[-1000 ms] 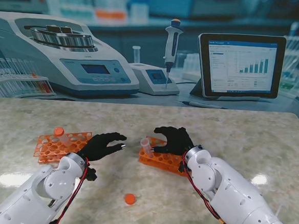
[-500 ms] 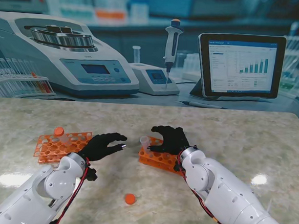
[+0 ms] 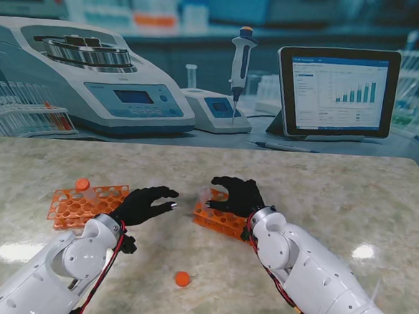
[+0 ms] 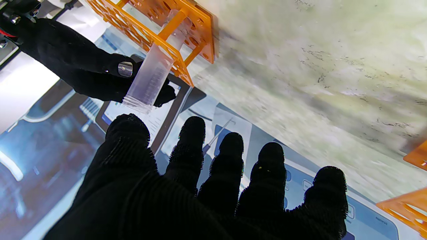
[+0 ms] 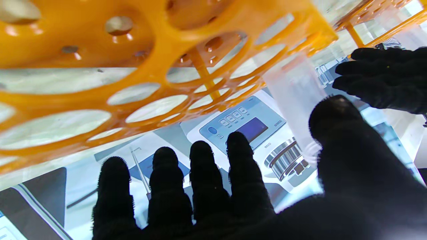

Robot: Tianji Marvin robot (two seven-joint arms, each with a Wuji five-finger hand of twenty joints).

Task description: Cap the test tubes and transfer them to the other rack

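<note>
The robot can expect the clear test tube (image 3: 204,195) to slide free and the rack to stay in place when it lifts, because the tube leans loosely in its rack hole (image 3: 207,210).
An uncapped clear test tube (image 3: 204,197) stands tilted in the left corner of the right orange rack (image 3: 223,222). My right hand (image 3: 239,195) hovers over that rack with its fingers spread; its thumb (image 5: 333,116) rests against the tube (image 5: 293,93) without closing on it. My left hand (image 3: 143,204) sits open between the two racks, holding nothing. The left orange rack (image 3: 84,203) holds one tube with an orange cap (image 3: 83,185). A loose orange cap (image 3: 181,278) lies on the table nearer to me. In the left wrist view the tube (image 4: 150,73) leans out of the rack (image 4: 186,20).
Behind the marble table (image 3: 336,202) is a backdrop picturing a centrifuge (image 3: 93,77), a pipette on a stand (image 3: 240,58) and a tablet (image 3: 336,90).
My right hand has slid a little to the left. The left hand has not moved.
</note>
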